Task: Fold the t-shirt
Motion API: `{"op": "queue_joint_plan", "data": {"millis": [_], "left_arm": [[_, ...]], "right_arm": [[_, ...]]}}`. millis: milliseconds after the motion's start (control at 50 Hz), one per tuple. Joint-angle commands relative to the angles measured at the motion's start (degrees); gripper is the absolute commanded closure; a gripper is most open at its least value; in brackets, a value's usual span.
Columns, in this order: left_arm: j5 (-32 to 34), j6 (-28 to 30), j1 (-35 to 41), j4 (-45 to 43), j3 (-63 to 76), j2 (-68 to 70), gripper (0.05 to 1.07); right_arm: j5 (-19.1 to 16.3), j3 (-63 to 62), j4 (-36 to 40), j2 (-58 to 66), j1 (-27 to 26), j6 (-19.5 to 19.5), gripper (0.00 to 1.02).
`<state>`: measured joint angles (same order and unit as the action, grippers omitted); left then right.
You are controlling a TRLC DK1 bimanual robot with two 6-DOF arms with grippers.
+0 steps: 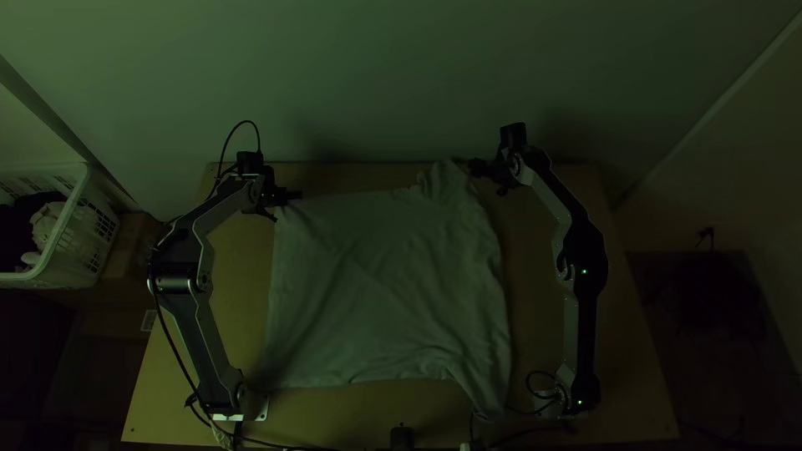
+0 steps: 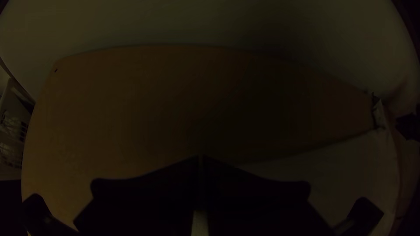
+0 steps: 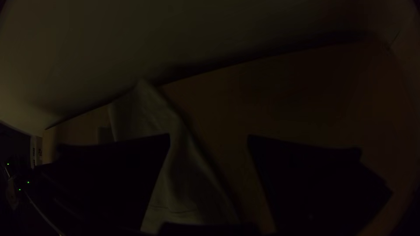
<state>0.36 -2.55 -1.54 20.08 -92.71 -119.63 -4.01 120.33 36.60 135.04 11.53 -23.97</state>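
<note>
I expect the sleeve end to stay wrinkled and uneven when I fold the cloth over, because the far sleeve (image 1: 447,178) sticks out past the grey t-shirt's body.
The grey t-shirt (image 1: 384,284) lies spread on the table with soft wrinkles, one sleeve pointing to the far edge and another part narrowing to the near edge, both on its right side. At its far left corner is my left gripper (image 1: 294,195); in the left wrist view the left gripper (image 2: 201,158) is shut, apparently on that corner, with cloth (image 2: 328,175) stretching away beside it. My right gripper (image 1: 486,177) stands open just right of the far sleeve. In the right wrist view the cloth (image 3: 151,118) runs between and under the fingers of the right gripper (image 3: 209,139), ungripped.
Bare wooden table (image 1: 547,334) shows to the right of the shirt, with a narrow strip along the far edge by the wall. A white basket (image 1: 71,225) holding cloths stands off the table at the left. Cables lie along the near edge.
</note>
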Motion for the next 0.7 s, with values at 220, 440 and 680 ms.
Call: {"op": "queue_joint_plan", "data": {"millis": [220,440,680], "left_arm": [[-0.4,-0.2,-0.2,0.9,-1.4,0.1,1.05],[-0.4,0.0,-0.2,1.4,-1.8,0.5,1.05],[-0.4,0.2,-0.7,1.7,-1.8,1.2,1.05]], "right_arm": [[0.7,2.0,0.9,3.0,1.7,0.3,0.48],[1.6,2.3,1.9,4.5,2.7,0.8,0.48],[2.6,3.3,3.2,6.3,3.4,1.7,0.76]]}}
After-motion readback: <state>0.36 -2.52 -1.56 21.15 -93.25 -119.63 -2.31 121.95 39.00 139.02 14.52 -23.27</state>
